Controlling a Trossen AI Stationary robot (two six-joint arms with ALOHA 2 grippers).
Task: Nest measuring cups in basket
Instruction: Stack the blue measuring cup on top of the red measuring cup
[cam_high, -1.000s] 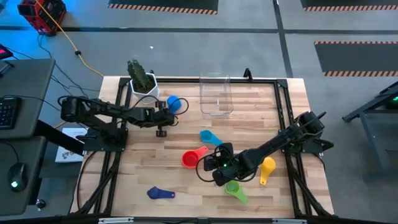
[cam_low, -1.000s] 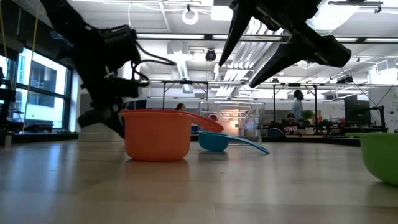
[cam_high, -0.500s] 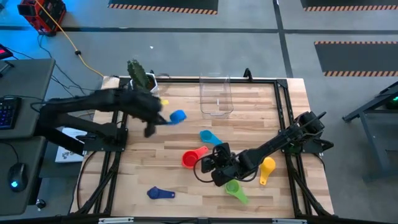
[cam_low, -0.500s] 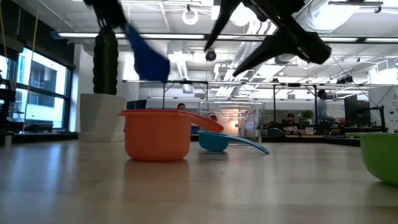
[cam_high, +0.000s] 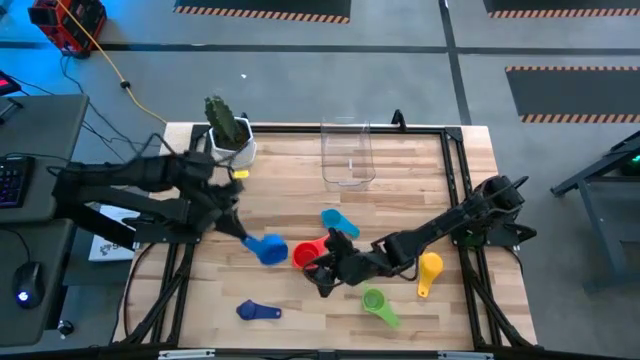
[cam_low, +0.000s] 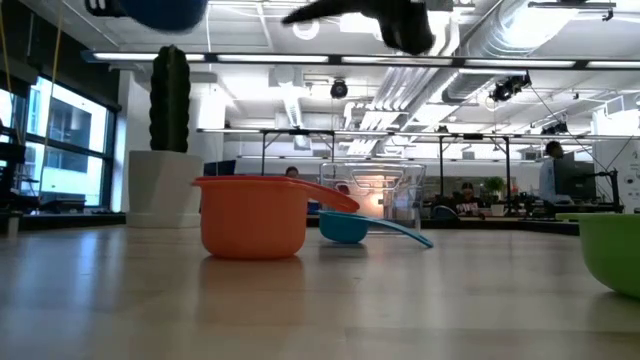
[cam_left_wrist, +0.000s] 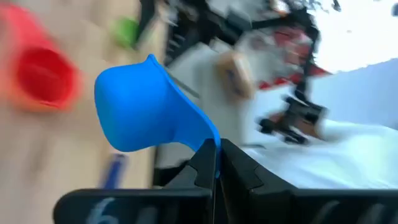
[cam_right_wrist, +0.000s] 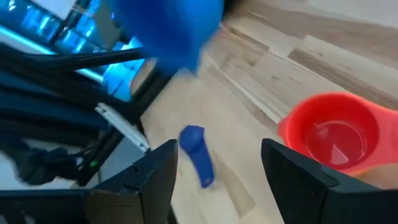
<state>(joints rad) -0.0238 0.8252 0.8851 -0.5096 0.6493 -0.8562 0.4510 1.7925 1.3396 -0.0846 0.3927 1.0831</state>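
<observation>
The robot's left gripper has the blue cup tilted by its handle (cam_high: 249, 241), so the robot's right gripper should grip the bowl's rim (cam_high: 281, 254) before lowering it into the red-orange cup.
My left gripper (cam_high: 243, 234) is shut on a blue measuring cup (cam_high: 269, 249), carried in the air just left of the red-orange cup (cam_high: 306, 256); the low view shows the blue cup (cam_low: 160, 10) high above the table. My right gripper (cam_high: 322, 276) is open and hovers near the red-orange cup's near side. A light blue cup (cam_high: 335, 220), a yellow cup (cam_high: 430, 268), a green cup (cam_high: 375, 301) and a dark blue cup (cam_high: 258, 312) lie on the table. The clear basket (cam_high: 347, 152) stands at the far edge. My left gripper pinches the blue cup's flat handle (cam_left_wrist: 208, 138) between its two fingers. The bowl (cam_left_wrist: 140, 115) sticks out beyond the fingertips. The fingers slant down from the table's left. The cup is lifted clear of the table.
A white pot with a cactus (cam_high: 229, 133) stands at the far left corner. In the right wrist view, the red-orange cup (cam_right_wrist: 333, 134) and the dark blue cup (cam_right_wrist: 198, 154) lie ahead of the open fingers. Bare wood lies between the basket and the cups.
My left gripper has lifted the blue cup off the table beside the cactus pot and swung it toward the near edge, ending next to the red-orange cup. My right gripper has moved a little toward the table's left, closer to that cup.
</observation>
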